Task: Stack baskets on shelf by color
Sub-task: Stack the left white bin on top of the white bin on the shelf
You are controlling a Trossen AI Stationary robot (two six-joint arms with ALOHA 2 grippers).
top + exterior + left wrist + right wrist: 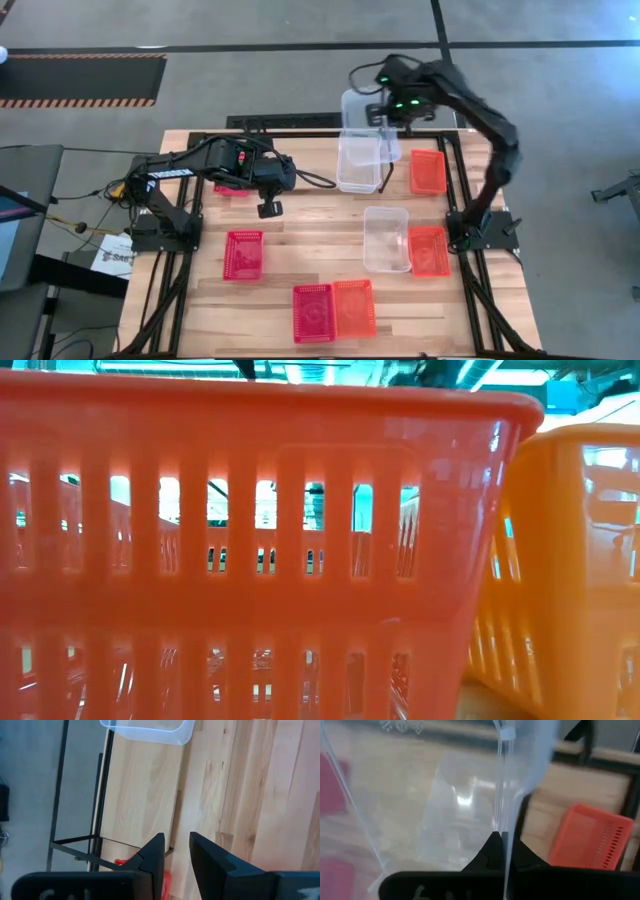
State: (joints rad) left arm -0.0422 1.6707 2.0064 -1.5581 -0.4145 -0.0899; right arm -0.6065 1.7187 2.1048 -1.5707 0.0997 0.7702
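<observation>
The held clear basket (pixel 360 108) is hanging out beyond the table's far edge, so my right gripper should move it back above the standing clear basket (pixel 359 170) first and then lower it in.
My right gripper (pixel 384 127) is up over the table's far edge, shut on a translucent clear basket (pixel 365 120). A second clear basket (pixel 358 167) stands on the table just below it, and a third (pixel 385 238) lies nearer. Orange baskets (pixel 428 172) (pixel 430 250) (pixel 353 308) and red baskets (pixel 243 255) (pixel 312 312) rest flat on the wood. My left gripper (pixel 268 209) hovers open above bare wood at centre left, with nothing between its fingers (pixel 152 855). The frame's thin black rod stands at the far edge. My right gripper pinches one wall of the clear basket (pixel 503 827), one finger inside and one outside. The fingers come from above, slanting down. The basket is lifted clear of the table and reaches away from the fingers.
A red basket (pixel 232 188) lies partly under my left arm. In the low view a red basket (pixel 250 560) and an orange one (pixel 580 560) fill the picture. Black frame rails (pixel 455 180) run along the table's sides. Bare wood (pixel 310 230) lies mid-table.
</observation>
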